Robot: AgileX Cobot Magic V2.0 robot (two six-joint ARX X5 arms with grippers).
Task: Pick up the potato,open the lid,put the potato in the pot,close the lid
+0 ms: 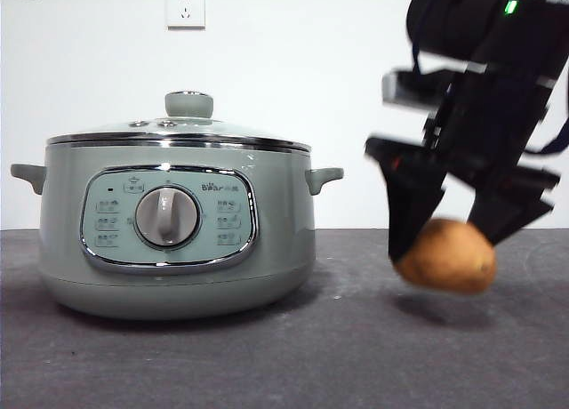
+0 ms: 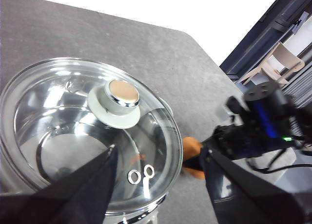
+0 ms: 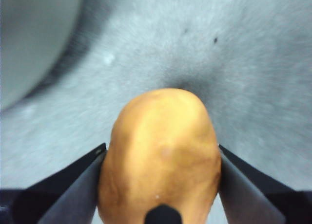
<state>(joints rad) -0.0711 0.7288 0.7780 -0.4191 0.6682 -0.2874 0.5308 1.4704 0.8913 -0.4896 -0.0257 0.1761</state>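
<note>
I expect the lid (image 1: 222, 129) to come off in one piece and leave the pot standing when I lift, because the glass lid's smooth rim (image 1: 178, 141) sits evenly on the pot.
The orange-brown potato (image 1: 447, 256) hangs just above the dark table at the right, with my right gripper (image 1: 449, 240) shut on it. Up close in the right wrist view the potato (image 3: 160, 158) fills the space between both black jaws. The sage-green pot (image 1: 173, 227) stands at the left with the glass lid (image 1: 178, 132) closed on it. My left gripper (image 2: 158, 158) hovers open above the lid (image 2: 92, 131), near its green knob (image 2: 118, 101), touching nothing. A bit of the potato (image 2: 191, 153) shows beyond the pot's rim.
The pot's side handles (image 1: 322, 178) stick out to the left and right. A wall socket (image 1: 185, 7) sits on the white wall behind. In the left wrist view the table's far edge (image 2: 204, 48) and a beige chair (image 2: 275, 63) lie beyond it.
</note>
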